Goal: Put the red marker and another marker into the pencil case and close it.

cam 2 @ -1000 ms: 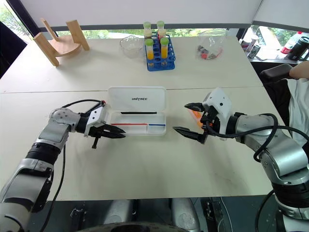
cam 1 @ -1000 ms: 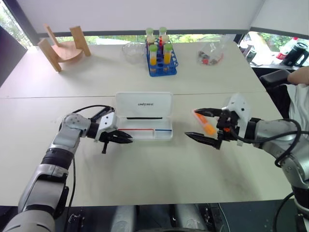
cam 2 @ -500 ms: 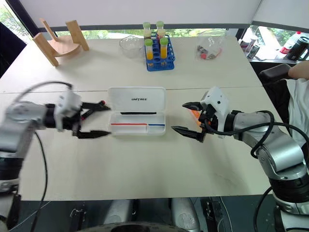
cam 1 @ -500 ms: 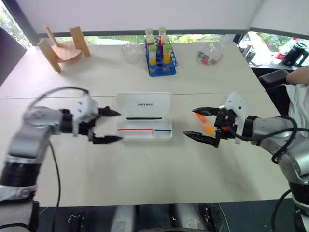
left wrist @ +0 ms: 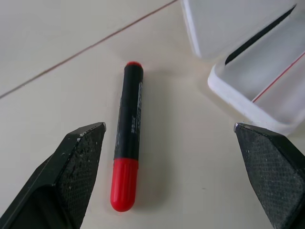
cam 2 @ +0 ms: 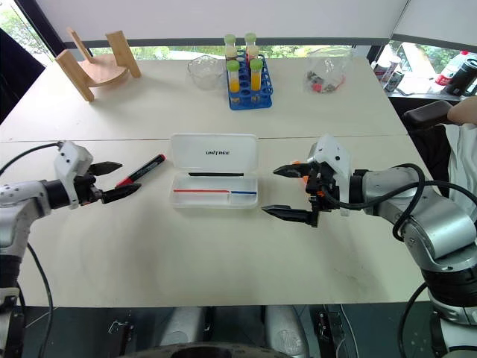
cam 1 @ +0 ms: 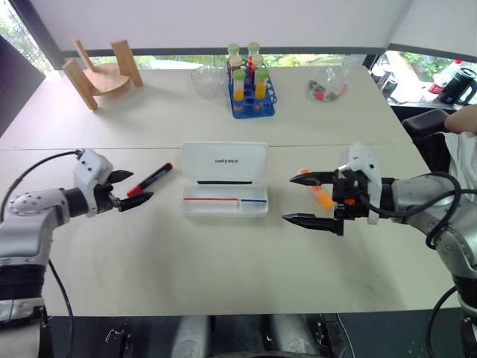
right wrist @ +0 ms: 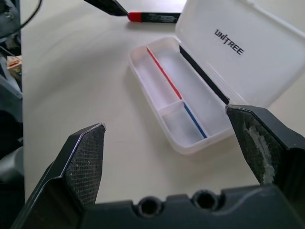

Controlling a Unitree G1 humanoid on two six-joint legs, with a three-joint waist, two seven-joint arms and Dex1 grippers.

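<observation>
The red marker will fit lengthwise inside the slot behind the red stripe when I lower the marker, because the slot is long and undivided.
The pencil case lies open in the middle of the table, its tray empty, with a red and a blue stripe inside. To its left, flat on the table, lies the red marker, black in the middle with red ends. My left gripper is open, its fingers level with the marker's near end and apart from it. Right of the case, the orange marker lies partly hidden behind my right gripper, which hangs open above the table and points at the case.
At the back of the table stand a blue rack of tubes, a glass bowl, a wooden stand and a clear bag. A person's arm shows at the right edge.
My left gripper has drawn back to the left from the case's left end and opened wide, uncovering the red marker, which has stayed in place. The right gripper has hardly moved.
</observation>
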